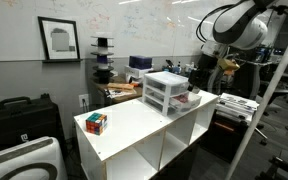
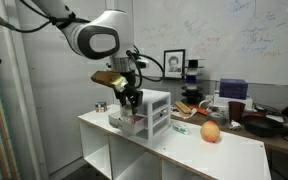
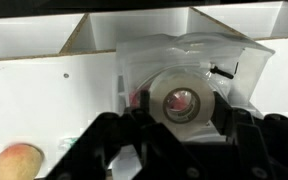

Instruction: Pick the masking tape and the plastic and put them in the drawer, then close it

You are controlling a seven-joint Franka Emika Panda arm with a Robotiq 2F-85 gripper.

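The masking tape is hanging between the sides of the pulled-out drawer, so the gripper should keep bringing it down until it rests inside, and then let go.
In the wrist view the masking tape, a pale roll, sits between the two black fingers of my gripper, which is shut on it. It hangs over the pulled-out translucent drawer. Crinkled clear plastic seems to lie in the drawer, but it is hard to tell from the drawer's walls. In both exterior views the gripper hangs at the end of the small white drawer unit on the shelf top.
The unit stands on a big white open-cubby shelf. A peach and a small clear and green packet lie on the top. A colour cube sits near one corner. Cluttered desks stand behind.
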